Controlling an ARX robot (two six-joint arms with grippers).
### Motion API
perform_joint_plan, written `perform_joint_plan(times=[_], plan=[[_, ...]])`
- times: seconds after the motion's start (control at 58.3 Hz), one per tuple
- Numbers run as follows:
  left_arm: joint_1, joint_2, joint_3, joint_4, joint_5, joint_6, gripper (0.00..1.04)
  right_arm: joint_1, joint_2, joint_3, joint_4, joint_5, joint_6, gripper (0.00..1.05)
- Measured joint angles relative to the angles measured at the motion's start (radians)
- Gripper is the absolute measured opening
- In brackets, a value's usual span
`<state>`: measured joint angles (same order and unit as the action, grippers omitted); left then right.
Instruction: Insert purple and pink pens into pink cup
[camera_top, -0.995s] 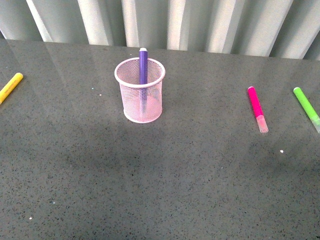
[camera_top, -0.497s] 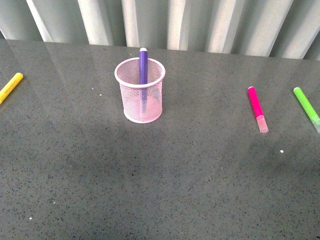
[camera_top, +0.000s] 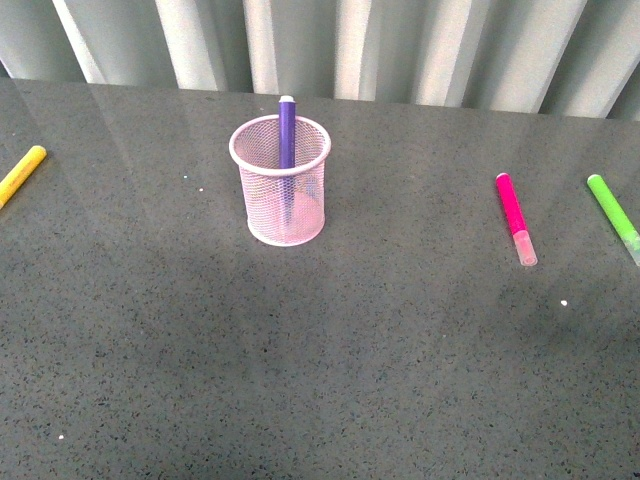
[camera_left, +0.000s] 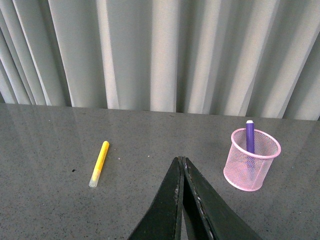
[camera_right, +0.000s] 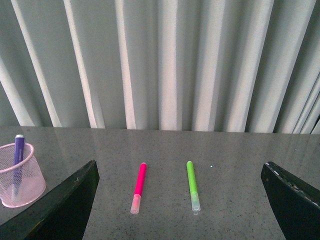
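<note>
My right gripper still needs to pick up the pink pen (camera_right: 139, 188) and lower it into the pink cup. The purple pen's top (camera_left: 250, 129) sticks out above the pink cup's rim, so the pink pen will stand with its end showing when I lower it in.
The pink cup (camera_top: 280, 190) stands upright on the grey table, left of centre in the front view. The purple pen (camera_top: 287, 130) stands inside it, its top sticking out above the rim. The pink pen (camera_top: 514, 215) lies flat on the table at the right, pale cap toward the front. No arm shows in the front view. In the left wrist view the left gripper (camera_left: 181, 161) is shut with nothing in it, short of the cup (camera_left: 251, 162). In the right wrist view the right gripper (camera_right: 180, 172) is wide open, with the pink pen (camera_right: 139, 186) lying between its fingers' lines, well ahead.
A lime-green marker (camera_top: 612, 212) lies right of the pink pen, also seen as the green marker (camera_right: 192, 191) in the right wrist view. A yellow marker (camera_top: 20, 174) lies at the far left. Grey curtains (camera_top: 330, 45) hang behind the table's back edge.
</note>
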<state>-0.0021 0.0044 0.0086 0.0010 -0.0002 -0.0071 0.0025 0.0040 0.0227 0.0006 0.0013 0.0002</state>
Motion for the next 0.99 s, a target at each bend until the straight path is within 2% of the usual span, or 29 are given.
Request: perform_joint_plan(times=[0.154,0.274,0.36,0.412,0.446,0.48,0.532,0.566,0.669,0.789,0.892,0.995], plan=[[0.000,0.000,0.000,0.000,0.000,0.000,0.27,0.000,0.000,0.000,0.000,0.000,0.000,0.98],[0.000,0.000,0.000,0.000,0.000,0.000,0.54,0.000,0.000,0.000,0.000,0.000,0.000,0.98],[0.000,0.000,0.000,0.000,0.000,0.000,0.69,0.000,0.000,0.000,0.000,0.000,0.000,0.98],[0.000,0.000,0.000,0.000,0.000,0.000,0.78,0.027,0.030,0.020,-0.065,0.101,0.014,0.98],[0.000,0.000,0.000,0.000,0.000,0.000,0.83,0.065,0.108,0.061,-0.156,0.240,0.034,0.98],[0.000,0.000,0.000,0.000,-0.003,0.000,0.89,0.076,0.182,0.081,-0.176,0.317,0.039,0.98],[0.000,-0.001,0.000,0.000,-0.002,0.000,0.97,0.061,0.298,0.107,-0.152,0.346,0.056,0.98],[0.000,-0.001,0.000,0.000,0.000,0.003,1.00,0.044,0.372,0.128,-0.126,0.327,0.073,0.98],[0.000,-0.001,0.000,0.000,0.000,0.003,0.98,-0.049,0.712,0.272,-0.016,0.125,0.168,0.98],[0.000,-0.001,0.000,0.000,0.000,0.003,0.98,-0.110,1.111,0.484,-0.009,-0.061,0.271,0.98],[0.000,-0.001,0.000,0.000,0.000,0.003,0.98,-0.121,1.380,0.678,-0.059,-0.140,0.312,0.98],[0.000,-0.001,0.000,0.000,0.000,0.002,0.98,-0.112,1.535,0.822,-0.098,-0.148,0.315,0.98]])
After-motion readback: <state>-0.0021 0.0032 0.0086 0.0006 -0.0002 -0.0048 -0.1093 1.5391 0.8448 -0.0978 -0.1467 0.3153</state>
